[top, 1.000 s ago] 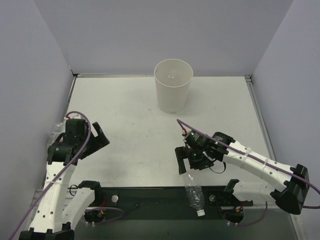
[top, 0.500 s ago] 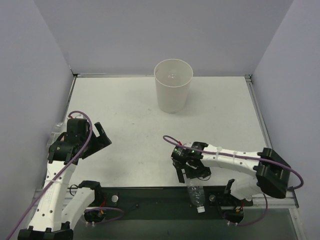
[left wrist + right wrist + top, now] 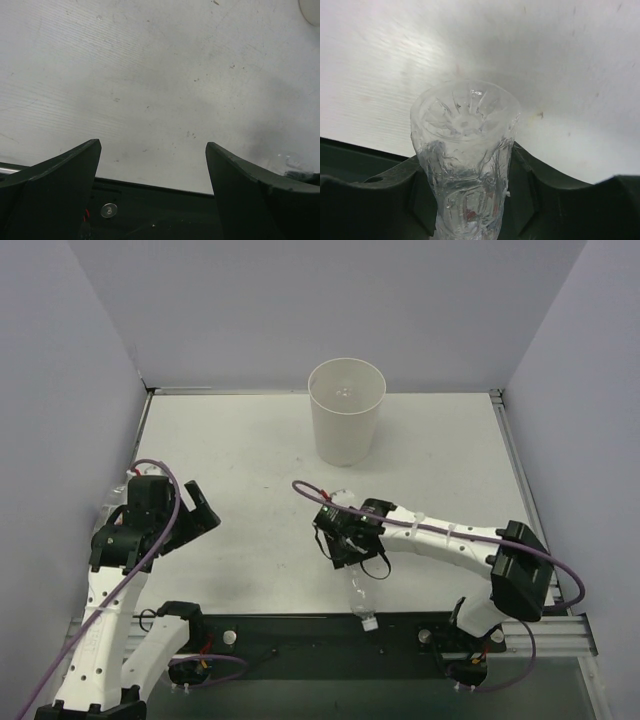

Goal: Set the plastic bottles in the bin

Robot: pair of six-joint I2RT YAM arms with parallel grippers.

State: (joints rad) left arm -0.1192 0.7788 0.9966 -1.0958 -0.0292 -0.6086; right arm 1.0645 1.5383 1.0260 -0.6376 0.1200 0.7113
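My right gripper goes on carrying the bottle until it hangs above the bin's opening (image 3: 346,388), because the clear bottle's ribbed bottom (image 3: 465,114) points at the bin across open table.
A clear unlabelled plastic bottle (image 3: 359,596) is clamped between my right gripper's (image 3: 346,548) fingers, white cap pointing toward the near edge. In the right wrist view its ribbed bottom (image 3: 464,116) faces the camera, and the right gripper (image 3: 469,200) is shut on its body. The bin (image 3: 346,410), a tall off-white bucket, stands upright at the back centre, well beyond this gripper. My left gripper (image 3: 193,516) hangs open over the left side of the table; its dark fingers (image 3: 60,175) stand wide apart with only bare table between them.
A black strip (image 3: 290,632) runs along the near edge between the arm bases. Grey walls close off the left, back and right sides. Something clear and small (image 3: 122,483) shows behind the left arm by the left wall.
My right gripper closed on the bottle and swung left and away from the near edge, carrying the bottle off the black strip. The left arm has hardly moved.
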